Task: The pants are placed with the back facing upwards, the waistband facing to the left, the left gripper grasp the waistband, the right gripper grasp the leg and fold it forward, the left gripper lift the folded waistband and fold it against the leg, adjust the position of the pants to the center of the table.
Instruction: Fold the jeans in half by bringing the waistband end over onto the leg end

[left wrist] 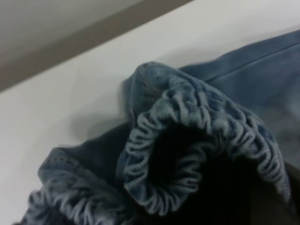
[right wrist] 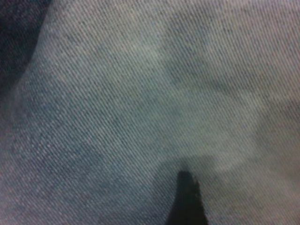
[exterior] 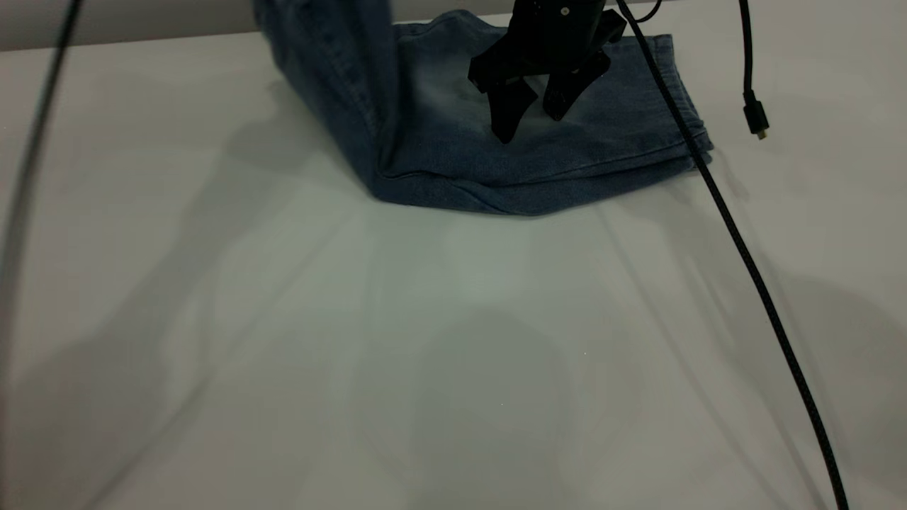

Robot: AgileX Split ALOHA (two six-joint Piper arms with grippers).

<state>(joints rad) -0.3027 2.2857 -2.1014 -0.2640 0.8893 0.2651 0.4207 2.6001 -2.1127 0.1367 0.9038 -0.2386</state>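
My right gripper is over the leg where the waistband has to land. I should pull my right gripper back past the hem before I fold the waistband.
The blue denim pants lie folded at the far side of the table. Their left part is pulled up out of the top of the exterior view. In the left wrist view the gathered elastic waistband fills much of the lower part of the picture, and my left gripper holds it. My right gripper stands open over the flat leg, tips on or just above the pale faded denim. One dark fingertip shows against the leg.
A black cable runs from the right arm across the pants' hem to the near right corner. A short lead with a plug hangs at the right. Another cable crosses the left edge. The table's far edge is just behind the pants.
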